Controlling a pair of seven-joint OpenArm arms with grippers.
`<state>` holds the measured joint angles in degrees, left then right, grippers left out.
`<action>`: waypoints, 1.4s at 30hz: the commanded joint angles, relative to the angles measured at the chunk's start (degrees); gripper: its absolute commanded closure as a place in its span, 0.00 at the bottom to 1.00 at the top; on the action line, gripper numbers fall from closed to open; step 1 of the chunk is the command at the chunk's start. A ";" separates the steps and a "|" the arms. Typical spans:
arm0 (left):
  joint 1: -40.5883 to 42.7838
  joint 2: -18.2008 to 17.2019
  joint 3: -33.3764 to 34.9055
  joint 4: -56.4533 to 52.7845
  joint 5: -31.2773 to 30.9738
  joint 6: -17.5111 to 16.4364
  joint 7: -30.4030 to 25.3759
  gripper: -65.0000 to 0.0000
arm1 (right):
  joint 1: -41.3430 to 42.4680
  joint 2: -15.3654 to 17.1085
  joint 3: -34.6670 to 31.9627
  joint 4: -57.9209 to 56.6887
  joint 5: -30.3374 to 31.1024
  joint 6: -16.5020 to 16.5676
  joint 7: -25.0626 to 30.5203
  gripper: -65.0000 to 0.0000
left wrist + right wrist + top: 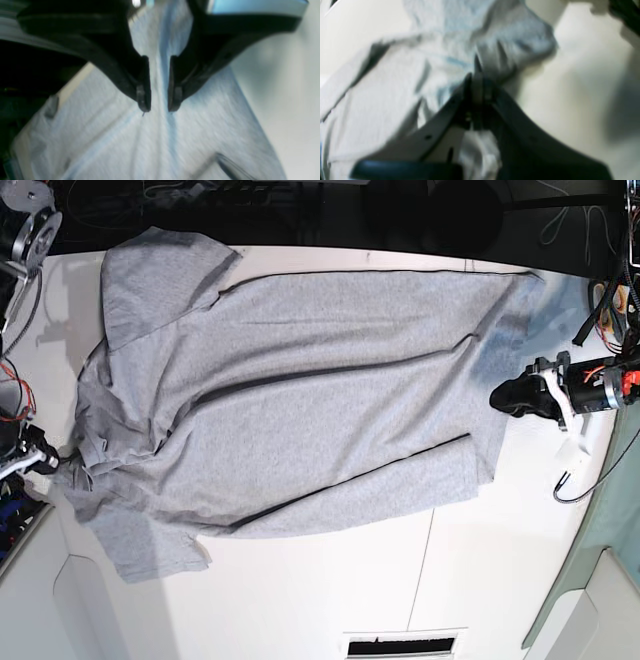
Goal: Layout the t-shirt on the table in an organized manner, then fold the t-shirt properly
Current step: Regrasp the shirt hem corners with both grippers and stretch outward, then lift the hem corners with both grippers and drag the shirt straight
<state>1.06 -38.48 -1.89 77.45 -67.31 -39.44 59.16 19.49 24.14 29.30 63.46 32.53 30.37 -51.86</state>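
A long crease (330, 374) runs across the middle of the t-shirt. My right gripper should lift one hem corner and my left gripper should lift the other hem corner before folding.
The light grey t-shirt (300, 380) lies spread across the white table (330, 590), with its sleeves toward the left of the base view and its hem toward the right. A long crease runs across its middle, and the lower hem corner is folded over. My left gripper (502, 396) hovers at the hem edge. In the left wrist view, the left gripper (159, 108) is open, its jaws a little apart over a raised ridge of the t-shirt (200, 130). My right gripper (476, 77) is shut and empty above the t-shirt (395, 87) at the sleeve end (50, 463).
A thin dark seam (425, 560) crosses the table, and a dark slot (400, 645) sits at its near edge. Loose cables (600, 310) hang by the left arm. A pale green cloth (612, 530) lies along the right side. Bare tabletop (287, 87) borders the shirt.
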 commanded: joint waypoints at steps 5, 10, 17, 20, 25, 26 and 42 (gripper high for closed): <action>4.79 -1.53 -0.39 12.96 -4.04 -0.56 1.25 0.66 | -12.02 1.05 3.65 9.75 6.54 1.86 -3.10 1.00; 8.24 -1.55 -0.39 17.97 -3.08 -0.56 1.09 0.54 | -23.63 1.07 4.83 14.03 9.05 2.03 -4.68 1.00; 10.67 -1.51 -2.25 17.97 -0.79 -0.56 0.63 0.48 | -34.32 1.07 4.81 14.27 10.64 3.37 -5.18 0.48; 12.48 -1.51 -4.46 17.92 -0.68 -0.56 0.04 0.39 | -36.57 0.87 4.66 14.27 13.51 3.54 -5.22 0.48; 15.72 -1.49 -8.90 16.83 3.91 -0.56 -3.56 0.39 | -36.65 -0.22 2.78 14.27 13.55 4.17 -5.64 0.48; 16.26 -1.51 -9.92 16.46 4.22 -0.56 -3.67 0.39 | -36.65 -0.20 1.64 14.27 13.55 4.17 -5.66 0.48; 18.16 -1.36 -13.18 -1.90 8.90 -0.56 -5.84 0.39 | -36.68 -1.05 -10.10 14.69 13.62 4.11 -5.97 0.48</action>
<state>19.51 -38.70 -14.48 74.85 -57.28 -39.44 54.17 -16.67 22.83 19.46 78.13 48.40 35.00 -55.16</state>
